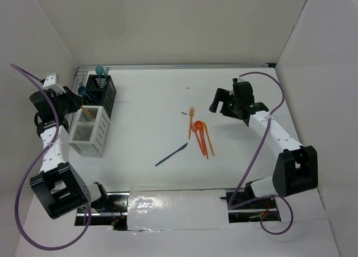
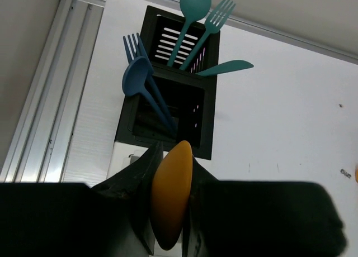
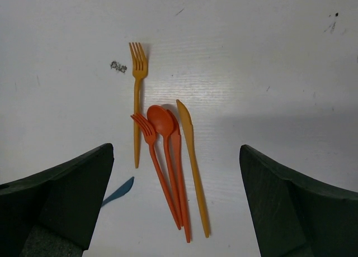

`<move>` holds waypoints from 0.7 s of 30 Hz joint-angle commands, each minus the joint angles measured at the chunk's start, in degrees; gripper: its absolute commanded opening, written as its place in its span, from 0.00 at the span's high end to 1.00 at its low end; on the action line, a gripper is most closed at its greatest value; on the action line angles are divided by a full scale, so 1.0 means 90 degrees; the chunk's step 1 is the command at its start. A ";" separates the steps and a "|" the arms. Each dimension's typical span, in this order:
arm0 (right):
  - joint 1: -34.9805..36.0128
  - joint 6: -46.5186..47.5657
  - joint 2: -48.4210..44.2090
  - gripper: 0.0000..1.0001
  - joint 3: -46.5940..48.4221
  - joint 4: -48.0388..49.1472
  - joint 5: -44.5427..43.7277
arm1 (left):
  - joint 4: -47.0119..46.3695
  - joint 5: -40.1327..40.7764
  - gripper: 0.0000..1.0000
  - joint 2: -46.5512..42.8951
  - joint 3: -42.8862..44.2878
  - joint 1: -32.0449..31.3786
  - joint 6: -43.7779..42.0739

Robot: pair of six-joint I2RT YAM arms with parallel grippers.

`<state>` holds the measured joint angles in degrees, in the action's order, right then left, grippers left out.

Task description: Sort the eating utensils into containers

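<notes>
The light orange knife [image 1: 208,141] is close to my right gripper and far from the white container [image 1: 88,129], so my right gripper should pass it to my left gripper halfway.
My left gripper [image 2: 170,212] is shut on an orange spoon [image 2: 172,190], held over the near end of the black container [image 2: 207,128] and the white container [image 2: 120,156]. In the top view this gripper [image 1: 83,105] hovers between the black container [image 1: 110,95] and the white container [image 1: 99,135]. The black one holds teal utensils [image 2: 193,22] in its far compartment and dark blue ones [image 2: 140,78] in its near one. My right gripper [image 3: 176,204] is open above a cluster of orange utensils [image 3: 168,156]. It is at the right in the top view [image 1: 222,105].
A dark blue knife [image 1: 172,154] lies alone on the table to the left of the orange cluster [image 1: 200,135]; its tip shows in the right wrist view [image 3: 118,191]. An orange fork [image 3: 137,95] lies at the left of the cluster. An aluminium rail [image 2: 50,100] runs behind the containers.
</notes>
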<state>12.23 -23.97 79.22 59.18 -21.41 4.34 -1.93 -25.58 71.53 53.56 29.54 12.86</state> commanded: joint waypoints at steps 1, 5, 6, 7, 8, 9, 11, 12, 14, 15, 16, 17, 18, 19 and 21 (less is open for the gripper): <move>0.0038 0.0104 -0.0003 0.00 -0.0139 0.0504 0.0065 | -0.1141 0.0177 0.81 -0.0252 -0.0286 0.0019 -0.0238; 0.0057 0.0095 0.0006 0.00 -0.0286 0.0504 -0.0052 | -0.1571 0.0245 0.80 -0.0301 -0.0765 0.0028 -0.0160; 0.0038 0.0075 0.0035 0.00 -0.0286 0.0504 -0.0052 | -0.1592 0.0245 0.80 -0.0291 -0.0795 0.0038 -0.0160; 0.0047 0.0085 0.0036 0.00 -0.0354 0.0562 -0.0052 | -0.1601 0.0245 0.80 -0.0282 -0.0824 0.0038 -0.0218; 0.0047 0.0085 0.0055 0.00 -0.0442 0.0562 -0.0052 | -0.1601 0.0206 0.80 -0.0233 -0.0844 0.0028 -0.0228; 0.0047 0.0056 0.0065 0.00 -0.0442 0.0630 -0.0052 | -0.1611 0.0225 0.78 -0.0204 -0.0853 0.0019 -0.0228; 0.0106 0.0065 0.0152 0.00 -0.0598 0.0689 -0.0052 | -0.1592 0.0216 0.75 -0.0203 -0.0951 0.0009 -0.0160; 0.0125 0.0065 0.0153 0.00 -0.0599 0.0689 -0.0130 | -0.1611 0.0225 0.69 -0.0223 -0.0990 0.0028 -0.0092; 0.0193 0.0124 0.0250 0.00 -0.0657 0.0689 -0.0131 | -0.1650 0.0196 0.60 -0.0301 -0.1029 0.0019 -0.0042; 0.0223 0.0201 0.0270 0.00 -0.0657 0.0631 -0.0131 | -0.1670 0.0148 0.52 -0.0349 -0.1107 0.0009 -0.0042; 0.0252 0.0241 0.0318 0.00 -0.0657 0.0631 -0.0131 | -0.1670 0.0118 0.46 -0.0388 -0.1117 -0.0001 -0.0052; 0.0282 0.0299 0.0377 0.01 -0.0657 0.0573 -0.0131 | -0.1563 0.0118 0.40 -0.0418 -0.1049 0.0009 -0.0062; 0.0311 0.0338 0.0493 0.03 -0.0657 0.0572 -0.0131 | -0.1485 0.0108 0.35 -0.0486 -0.0991 0.0009 -0.0072; 0.0340 0.0397 0.0572 0.06 -0.0657 0.0514 -0.0043 | -0.1388 0.0108 0.27 -0.0496 -0.0913 0.0018 -0.0052; 0.0467 0.0504 0.0747 0.09 -0.0657 0.0514 0.0016 | -0.0999 0.0098 0.20 -0.0535 -0.0562 -0.0001 -0.0091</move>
<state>14.98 -21.76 84.18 53.21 -18.17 4.10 -11.07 -23.81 68.97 44.38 29.54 12.27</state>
